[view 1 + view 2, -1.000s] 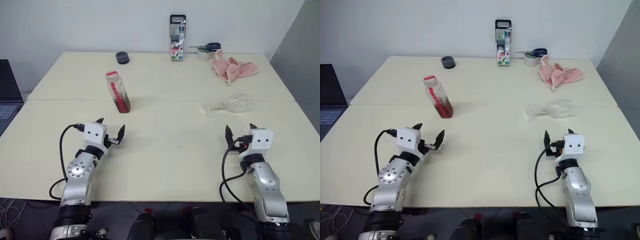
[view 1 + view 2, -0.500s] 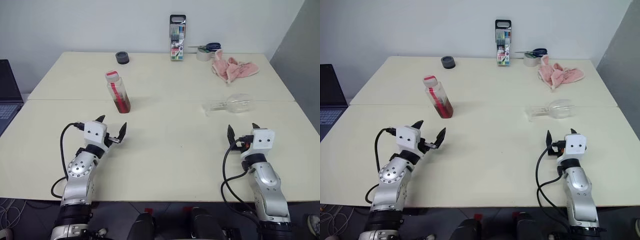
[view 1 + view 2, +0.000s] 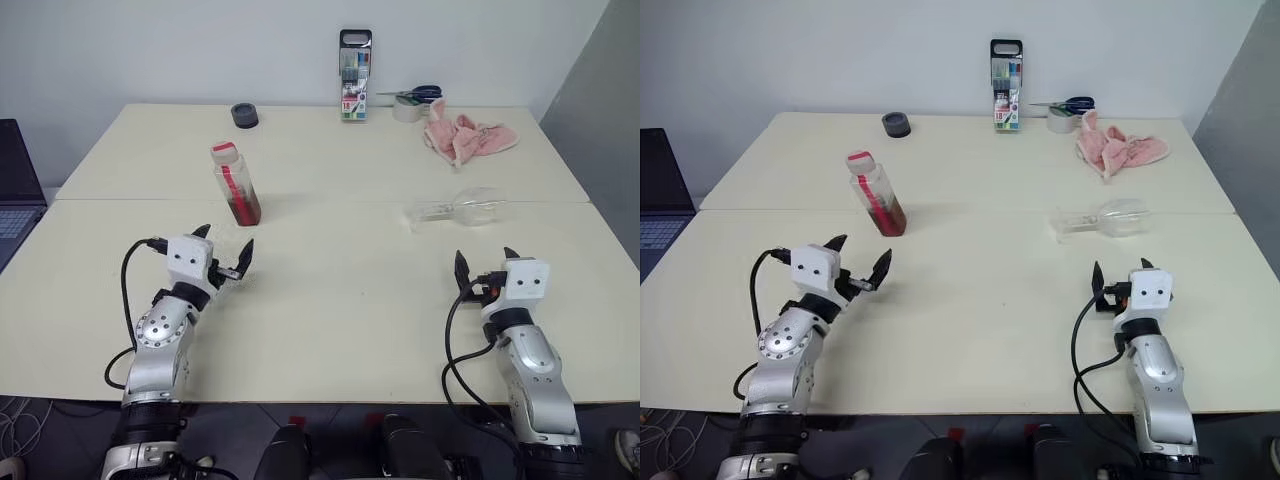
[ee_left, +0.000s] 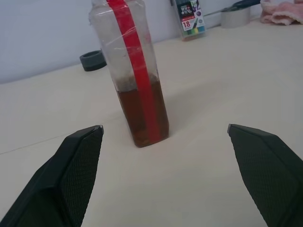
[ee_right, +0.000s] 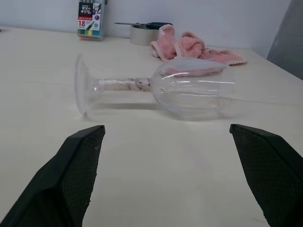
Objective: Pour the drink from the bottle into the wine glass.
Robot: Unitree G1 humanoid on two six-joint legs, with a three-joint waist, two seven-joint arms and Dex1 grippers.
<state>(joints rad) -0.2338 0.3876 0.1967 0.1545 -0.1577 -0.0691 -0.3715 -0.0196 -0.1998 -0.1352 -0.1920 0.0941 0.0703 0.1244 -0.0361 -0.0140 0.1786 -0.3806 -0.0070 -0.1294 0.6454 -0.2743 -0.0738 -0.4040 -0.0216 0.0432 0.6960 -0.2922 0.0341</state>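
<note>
I see that the red patch on the cap's top [image 3: 222,147] is apart from the red strip below, so I expect the round cap [image 3: 225,154] to twist in steps when I turn it.
The bottle [image 3: 236,185] stands upright on the table's left half, capped, with a red strip down its side. A little dark reddish-brown drink [image 4: 144,113] fills its base. My left gripper [image 3: 225,240] is open a short way in front of the bottle and touches nothing; in the left wrist view the bottle [image 4: 135,71] rises between its fingertips [image 4: 85,142]. The wine glass [image 3: 462,207] lies on its side on the right half, foot towards the left. My right gripper [image 3: 485,256] hangs open in front of the wine glass [image 5: 189,90], apart from it.
Along the far edge are a black tape roll [image 3: 244,115], a tall marker case [image 3: 355,75], scissors on a tape roll [image 3: 410,103] and a pink cloth [image 3: 465,135]. A laptop [image 3: 15,190] sits beyond the table's left edge. A seam [image 3: 330,200] crosses the tabletop.
</note>
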